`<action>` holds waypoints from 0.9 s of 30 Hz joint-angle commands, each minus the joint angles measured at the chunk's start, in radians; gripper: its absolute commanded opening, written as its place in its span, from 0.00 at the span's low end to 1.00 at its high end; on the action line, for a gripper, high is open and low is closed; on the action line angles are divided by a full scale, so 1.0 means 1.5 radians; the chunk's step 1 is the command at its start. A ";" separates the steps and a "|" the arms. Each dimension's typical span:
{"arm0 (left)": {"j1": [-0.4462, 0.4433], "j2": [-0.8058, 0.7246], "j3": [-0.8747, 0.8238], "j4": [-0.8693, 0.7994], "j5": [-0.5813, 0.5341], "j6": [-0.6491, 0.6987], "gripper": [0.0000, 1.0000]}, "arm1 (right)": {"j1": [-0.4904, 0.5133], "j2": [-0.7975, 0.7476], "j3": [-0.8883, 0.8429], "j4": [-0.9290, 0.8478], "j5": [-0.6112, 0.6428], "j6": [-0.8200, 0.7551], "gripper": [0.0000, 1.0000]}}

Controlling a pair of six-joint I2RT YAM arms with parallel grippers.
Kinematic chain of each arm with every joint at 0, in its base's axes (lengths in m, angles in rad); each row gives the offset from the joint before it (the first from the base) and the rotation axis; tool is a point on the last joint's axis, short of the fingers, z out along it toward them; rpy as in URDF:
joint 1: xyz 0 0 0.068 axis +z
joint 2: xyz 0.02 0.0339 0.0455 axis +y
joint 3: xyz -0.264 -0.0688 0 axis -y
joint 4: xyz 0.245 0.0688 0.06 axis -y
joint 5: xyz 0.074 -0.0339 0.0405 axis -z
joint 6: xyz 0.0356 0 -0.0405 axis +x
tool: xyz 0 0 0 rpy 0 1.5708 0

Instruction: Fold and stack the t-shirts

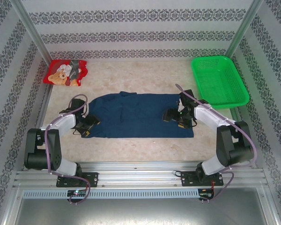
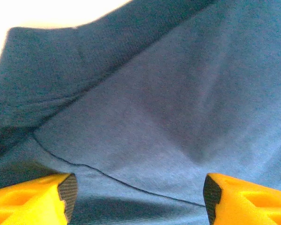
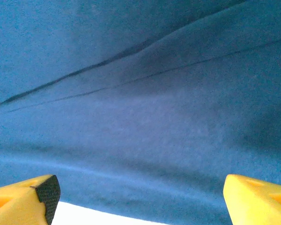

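The navy t-shirt's far edge sticks out in a bump [image 1: 127, 93], so the robot's right gripper should move outward to the far edge while its left gripper straightens that edge [image 1: 113, 96] before the fold.
The dark navy t-shirt [image 1: 140, 115] lies spread flat in the middle of the table, its print not showing. The red t-shirt [image 1: 65, 72], teddy-bear print up, sits folded at the back left corner. My left gripper [image 1: 86, 124] hovers low over the navy shirt's left edge. In the left wrist view it [image 2: 140, 199] is open, yellow fingers [image 2: 37, 199] wide apart over a seam in the navy cloth [image 2: 168, 103]. My right gripper [image 1: 175, 116] is over the shirt's right end. It [image 3: 140, 199] is open above the navy cloth [image 3: 145, 93] near its hem, holding nothing.
A green mesh basket [image 1: 219, 82] stands at the back right. Bare pale table [image 1: 145, 150] runs along the front of the navy shirt. Patterned walls and metal posts close in the back and sides.
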 commanded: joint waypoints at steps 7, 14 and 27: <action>0.044 -0.027 -0.084 -0.017 -0.064 0.012 0.71 | 0.020 0.079 0.010 -0.011 0.114 0.024 0.86; 0.086 -0.095 -0.127 -0.066 -0.081 0.014 0.74 | 0.033 0.078 0.003 -0.055 0.134 0.043 0.86; 0.091 -0.071 0.167 -0.064 -0.009 0.103 0.92 | 0.023 0.006 0.157 -0.116 0.098 -0.014 0.93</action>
